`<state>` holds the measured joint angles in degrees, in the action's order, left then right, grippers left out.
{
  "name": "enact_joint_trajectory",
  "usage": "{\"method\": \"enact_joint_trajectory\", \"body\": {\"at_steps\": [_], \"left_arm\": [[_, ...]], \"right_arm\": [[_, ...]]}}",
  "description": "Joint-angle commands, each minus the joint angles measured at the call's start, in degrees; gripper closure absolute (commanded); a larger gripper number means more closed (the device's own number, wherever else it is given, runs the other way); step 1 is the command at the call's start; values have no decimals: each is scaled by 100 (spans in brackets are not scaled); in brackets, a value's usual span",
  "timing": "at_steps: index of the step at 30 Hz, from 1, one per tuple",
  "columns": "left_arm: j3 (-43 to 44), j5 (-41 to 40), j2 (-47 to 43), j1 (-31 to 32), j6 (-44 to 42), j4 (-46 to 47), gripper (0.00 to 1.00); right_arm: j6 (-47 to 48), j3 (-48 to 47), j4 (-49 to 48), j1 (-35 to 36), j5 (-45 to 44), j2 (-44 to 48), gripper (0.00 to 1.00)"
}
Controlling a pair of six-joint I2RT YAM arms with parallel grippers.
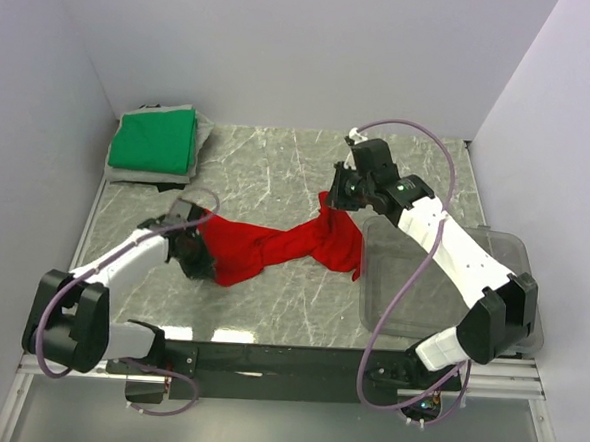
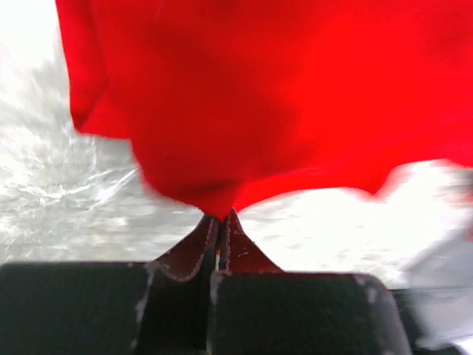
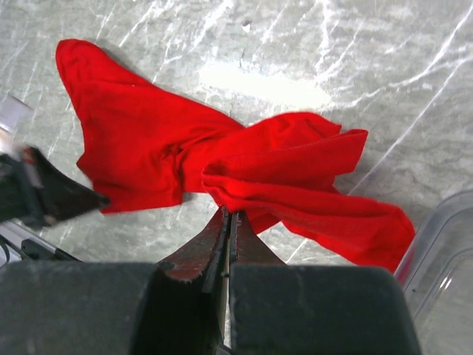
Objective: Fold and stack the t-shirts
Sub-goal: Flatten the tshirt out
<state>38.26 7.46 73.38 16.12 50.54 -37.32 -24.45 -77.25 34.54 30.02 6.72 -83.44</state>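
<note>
I can see that the red t-shirt [image 1: 336,242] lies bunched at my right gripper, so my left gripper should pull its other end [image 1: 231,257] away before both grippers lift the t-shirt off the table.
The red t-shirt [image 1: 273,246] is bunched and stretched across the middle of the table between both grippers. My left gripper [image 1: 196,237] is shut on its left end; in the left wrist view [image 2: 220,216] the cloth [image 2: 281,96] hangs from the closed tips. My right gripper [image 1: 338,200] is shut on its right end and holds it a little raised; in the right wrist view [image 3: 230,214] the shirt [image 3: 222,166] spreads from the tips. The green t-shirt [image 1: 155,140] lies folded at the back left corner.
A clear plastic bin [image 1: 442,280] stands at the right under the right arm; its corner shows in the right wrist view [image 3: 443,244]. The green shirt rests on grey cloth [image 1: 142,176]. White walls close the back and sides.
</note>
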Motion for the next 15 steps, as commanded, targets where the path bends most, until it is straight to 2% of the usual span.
{"method": "enact_joint_trajectory", "body": {"at_steps": [1,4,6,10,13,15], "left_arm": [[1155,-175,-96,-485,-220,-318,100],[2750,18,-61,-1539,-466,-626,100],[3413,298,-9,-2336,-510,-697,100],[4802,379,-148,-3131,-423,-680,100],[4928,309,-534,-3518,-169,-759,100],[4753,186,-807,-3581,68,-786,100]], "right_arm": [[273,-605,69,21,-13,-146,100],[484,-1238,254,21,-57,-461,100],[625,-1807,351,21,-135,-559,100],[897,-2513,518,21,-84,-412,100],[1099,-2208,457,21,39,193,100],[1214,-1436,465,30,163,599,100]]}}
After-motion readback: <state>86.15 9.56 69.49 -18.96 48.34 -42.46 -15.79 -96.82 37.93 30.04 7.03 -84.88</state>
